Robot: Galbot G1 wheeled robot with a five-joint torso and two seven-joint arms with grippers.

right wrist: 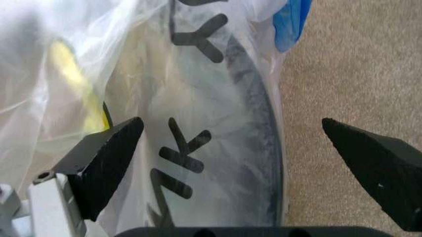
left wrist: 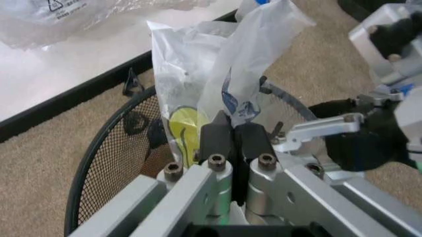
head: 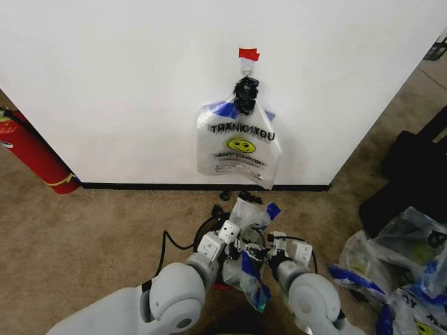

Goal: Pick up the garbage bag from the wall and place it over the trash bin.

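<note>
I expect the bag (head: 243, 276) to stay pinned over the dark rim when I spread the rest, because the rim shows through the bag between my right gripper's fingers.
One garbage bag (head: 237, 143) with "THANK YOU" lettering and a yellow smiley hangs from a hook (head: 247, 66) on the white wall (head: 105, 84). A second garbage bag (head: 253, 216) is held up over the black mesh trash bin (left wrist: 112, 148), which stands on the carpet below the hook. My left gripper (left wrist: 232, 131) is shut on this bag's plastic (left wrist: 197, 74) just above the bin's rim. My right gripper (right wrist: 240, 148) is open, fingers spread wide on either side of the bag's lettered side (right wrist: 197, 98). In the head view both grippers (head: 237, 244) (head: 269, 248) meet at the bag.
A red fire extinguisher (head: 35, 153) leans by the wall at the left. Several lumpy clear bags (head: 398, 265) lie on the carpet at the right, with a straight-edged black object (head: 412, 167) behind them. A red tape strip (head: 248, 54) sits above the hook.
</note>
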